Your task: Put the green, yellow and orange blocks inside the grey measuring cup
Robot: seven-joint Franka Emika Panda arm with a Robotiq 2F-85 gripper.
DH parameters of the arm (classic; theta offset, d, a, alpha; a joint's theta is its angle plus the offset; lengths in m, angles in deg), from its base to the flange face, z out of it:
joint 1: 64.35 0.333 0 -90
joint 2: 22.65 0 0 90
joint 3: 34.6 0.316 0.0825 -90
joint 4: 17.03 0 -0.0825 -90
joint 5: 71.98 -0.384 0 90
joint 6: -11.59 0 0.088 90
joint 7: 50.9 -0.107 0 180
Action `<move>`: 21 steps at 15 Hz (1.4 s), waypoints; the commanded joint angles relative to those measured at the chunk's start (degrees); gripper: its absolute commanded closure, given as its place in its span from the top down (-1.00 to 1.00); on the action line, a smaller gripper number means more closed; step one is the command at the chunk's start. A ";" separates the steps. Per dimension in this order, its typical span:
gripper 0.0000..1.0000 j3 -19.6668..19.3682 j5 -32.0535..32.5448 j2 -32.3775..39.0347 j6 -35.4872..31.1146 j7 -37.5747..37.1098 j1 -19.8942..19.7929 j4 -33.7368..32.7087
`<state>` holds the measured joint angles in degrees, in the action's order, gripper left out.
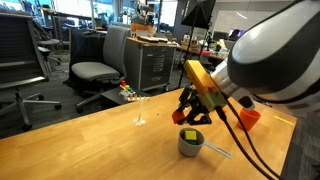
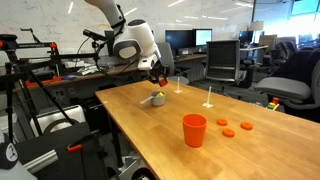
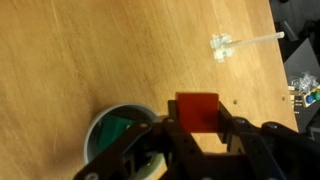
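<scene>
The orange block point(image 1: 180, 117) is hanging higher than the grey measuring cup's rim, so my gripper carries on moving toward the cup's opening point(image 1: 190, 136) and lets go there.
My gripper point(image 3: 197, 118) is shut on an orange block point(image 3: 197, 110) and holds it higher than the rim of the grey measuring cup point(image 3: 100, 128), close to the cup's opening. A green block point(image 3: 122, 128) lies inside the cup. In an exterior view the gripper point(image 1: 192, 112) hangs over the cup point(image 1: 190, 143), where a yellow-green block point(image 1: 189, 135) shows inside. In an exterior view the gripper point(image 2: 157, 79) is above the cup point(image 2: 157, 98) at the far end of the table.
An orange cup point(image 2: 194, 129) and three orange discs point(image 2: 234, 128) sit on the table point(image 2: 170, 125). A clear plastic stand point(image 1: 140, 119) stands upright and shows in the wrist view point(image 3: 222, 45). Office chairs point(image 1: 100, 60) and desks surround the table.
</scene>
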<state>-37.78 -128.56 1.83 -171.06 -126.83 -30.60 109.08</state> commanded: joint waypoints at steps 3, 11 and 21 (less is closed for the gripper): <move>-0.75 -6.52 1.20 -0.96 1.47 -6.31 7.35 3.45; 0.27 -12.10 1.34 -1.65 1.63 -10.64 15.12 6.46; 1.00 -15.08 2.18 -6.11 1.37 -10.46 18.56 3.08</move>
<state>-50.42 -128.46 -1.59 -170.00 -135.53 -14.87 112.78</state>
